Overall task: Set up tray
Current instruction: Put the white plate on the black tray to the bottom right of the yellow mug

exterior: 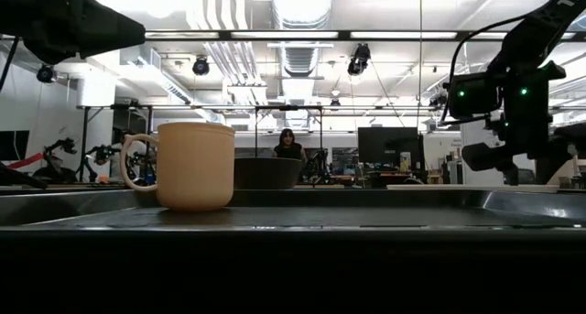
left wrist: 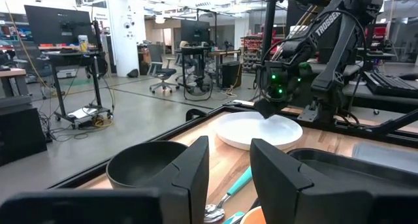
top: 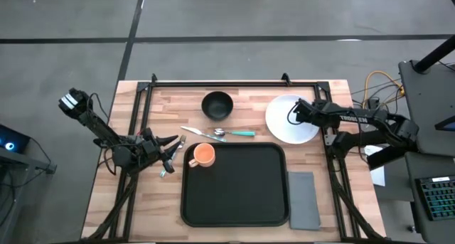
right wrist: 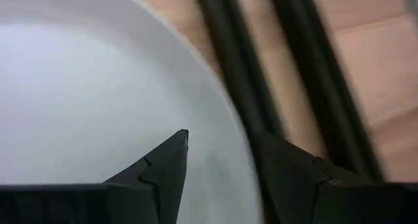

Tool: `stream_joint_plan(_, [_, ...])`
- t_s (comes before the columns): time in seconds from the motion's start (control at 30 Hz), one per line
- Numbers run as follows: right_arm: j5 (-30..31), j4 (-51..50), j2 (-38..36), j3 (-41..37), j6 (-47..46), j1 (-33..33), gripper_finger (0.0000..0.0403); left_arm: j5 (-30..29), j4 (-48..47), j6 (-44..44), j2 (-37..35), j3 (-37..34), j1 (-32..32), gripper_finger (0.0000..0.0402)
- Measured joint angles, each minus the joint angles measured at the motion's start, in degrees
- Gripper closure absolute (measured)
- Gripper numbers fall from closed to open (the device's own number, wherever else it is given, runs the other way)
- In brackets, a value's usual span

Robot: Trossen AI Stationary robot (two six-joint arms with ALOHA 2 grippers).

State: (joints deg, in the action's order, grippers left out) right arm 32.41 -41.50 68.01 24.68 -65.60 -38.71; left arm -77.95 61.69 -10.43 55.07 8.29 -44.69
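The white plate's rim [right wrist: 227, 116] is between the open fingers of my right gripper. I keep moving inward until the plate's rim is clear of the black bar [right wrist: 236, 61], and then close the fingers.
The black tray [top: 234, 194] lies at the table's middle near side, and its rim [exterior: 366, 198] runs across the low view. An orange mug [top: 204, 155] [exterior: 192, 166] stands upright in the tray's far left corner. My left gripper [top: 170, 147] [left wrist: 228, 165] hovers open just left of the mug, pointing toward the table's right. My right gripper [top: 294, 116] [right wrist: 222, 155] is open over the right part of the white plate [top: 288, 123] [left wrist: 258, 129], which lies flat on the table. One finger stands over the plate's inside and one outside its rim [right wrist: 238, 139]. My right gripper comes at the plate from the table's right, slanting down, its fingers on either side of the rim [right wrist: 228, 113]. Whether a finger touches the plate, I cannot tell.
A black bowl [top: 217, 105] [left wrist: 147, 162] stands at the far middle. Cutlery with a teal handle [top: 222, 133] [left wrist: 238, 183] lies between the bowl and the tray. A grey folded napkin [top: 302, 200] lies right of the tray. Black frame rails [top: 227, 82] border the table.
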Motion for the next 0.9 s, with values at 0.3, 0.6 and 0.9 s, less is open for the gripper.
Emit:
stream_joint_plan(0.3, [-1.4,4.4,0.0,-1.9,0.5,-0.1,0.0227,0.0,0.0,0.0,0.0,0.0,0.0,0.0308])
stream_joint_plan(0.6, [-6.4,15.4,0.0,-3.8,6.7,-0.1,0.0227,0.0,0.0,0.0,0.0,0.0,0.0,0.0308])
stream_joint_plan(0.9, [-6.6,15.3,0.0,-4.1,5.8,-0.1,0.0271,0.0,0.0,0.0,0.0,0.0,0.0,0.0308])
